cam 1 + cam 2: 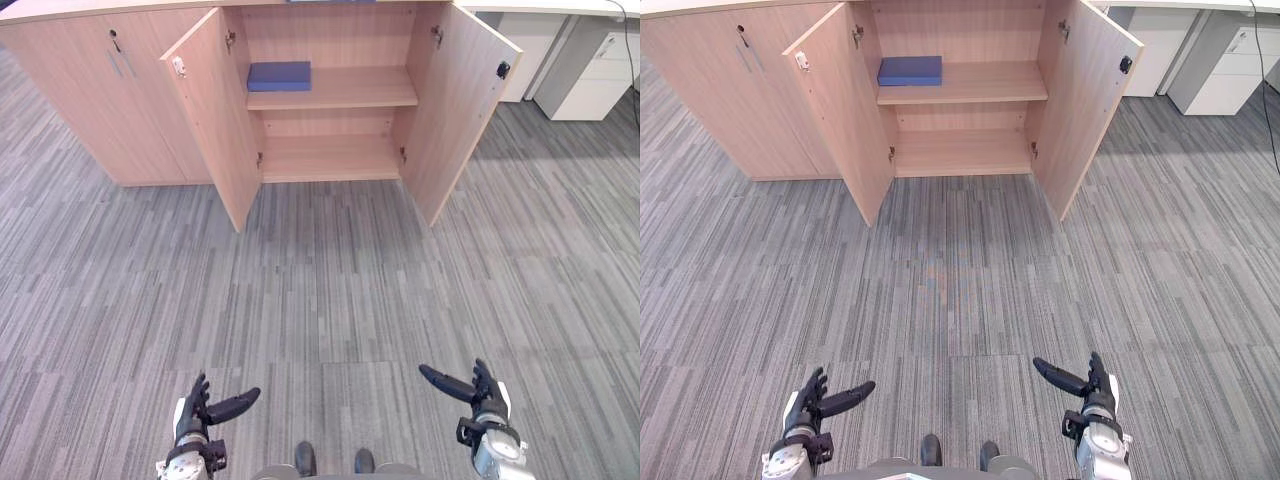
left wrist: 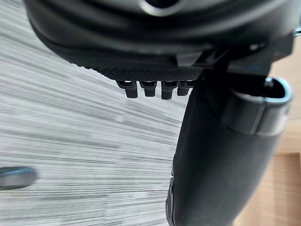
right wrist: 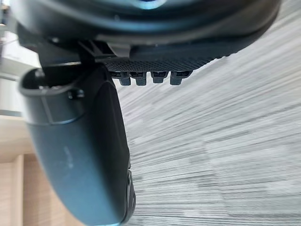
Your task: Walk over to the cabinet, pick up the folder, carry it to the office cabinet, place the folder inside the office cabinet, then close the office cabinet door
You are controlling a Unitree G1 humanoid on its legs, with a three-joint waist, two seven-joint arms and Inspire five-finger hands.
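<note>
I am looking at a thin blue edge on the cabinet top, so I should expect another blue folder [image 1: 331, 1] to be lying flat up there for me to pick up.
A blue folder [image 1: 279, 76] lies flat on the upper shelf of a light wooden cabinet [image 1: 335, 88] at the far side of the floor. Both doors of that compartment stand wide open: the left door [image 1: 215, 110] and the right door [image 1: 455, 105]. My left hand [image 1: 205, 410] hangs low at the near left, open and holding nothing. My right hand [image 1: 475, 392] hangs low at the near right, also open and holding nothing. A wide stretch of grey carpet separates both hands from the cabinet. In the wrist views the left hand [image 2: 216, 155] and right hand [image 3: 84, 150] show straight fingers over bare carpet.
The cabinet's left section [image 1: 100, 90] has shut doors with a keyhole and handles. White office drawer units [image 1: 590, 65] stand at the far right. Grey striped carpet [image 1: 320, 300] covers the floor between me and the cabinet.
</note>
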